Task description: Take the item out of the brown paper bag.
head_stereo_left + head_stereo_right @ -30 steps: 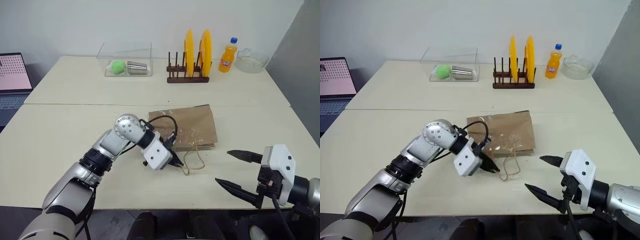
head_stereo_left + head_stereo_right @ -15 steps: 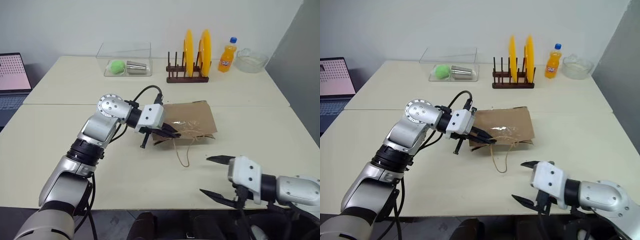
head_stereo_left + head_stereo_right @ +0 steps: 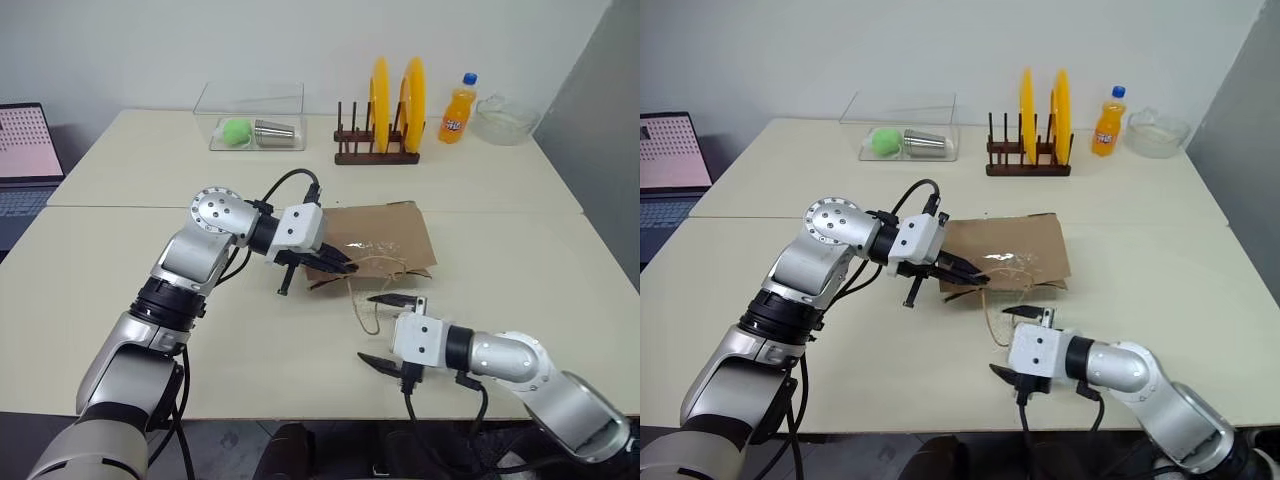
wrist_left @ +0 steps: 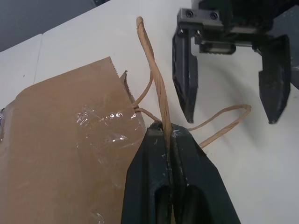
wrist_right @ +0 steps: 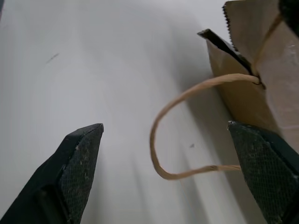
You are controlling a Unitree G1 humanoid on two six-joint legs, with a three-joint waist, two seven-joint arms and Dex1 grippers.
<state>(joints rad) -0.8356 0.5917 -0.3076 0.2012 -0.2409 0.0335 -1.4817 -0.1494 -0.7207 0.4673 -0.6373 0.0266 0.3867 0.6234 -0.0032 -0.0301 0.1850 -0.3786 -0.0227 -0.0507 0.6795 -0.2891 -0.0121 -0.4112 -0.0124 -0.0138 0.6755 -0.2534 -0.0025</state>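
The brown paper bag (image 3: 382,228) will open wide when I pull its cord handles apart, since they join opposite edges of the bag's opening (image 3: 376,273).
The brown paper bag (image 3: 390,235) lies flat on the cream table (image 3: 120,300), its mouth facing me. My left gripper (image 3: 340,266) is shut on one tan cord handle (image 4: 156,88) and holds it just above the bag's mouth edge. The other handle loop (image 3: 366,314) lies slack on the table. My right gripper (image 3: 371,328) is open, low over the table just in front of the mouth, with that loose loop (image 5: 161,135) between its fingers (image 5: 77,154). The item is hidden.
Along the back stand a clear box (image 3: 255,125) with a green ball and a metal cup, a wooden rack with yellow plates (image 3: 385,110), an orange soda bottle (image 3: 456,108) and a glass bowl (image 3: 503,121). A laptop (image 3: 25,150) sits at far left.
My left gripper lifted the cord handle up off the table, then held still. My right gripper moved left and forward, from the table's near right edge to just before the bag's mouth.
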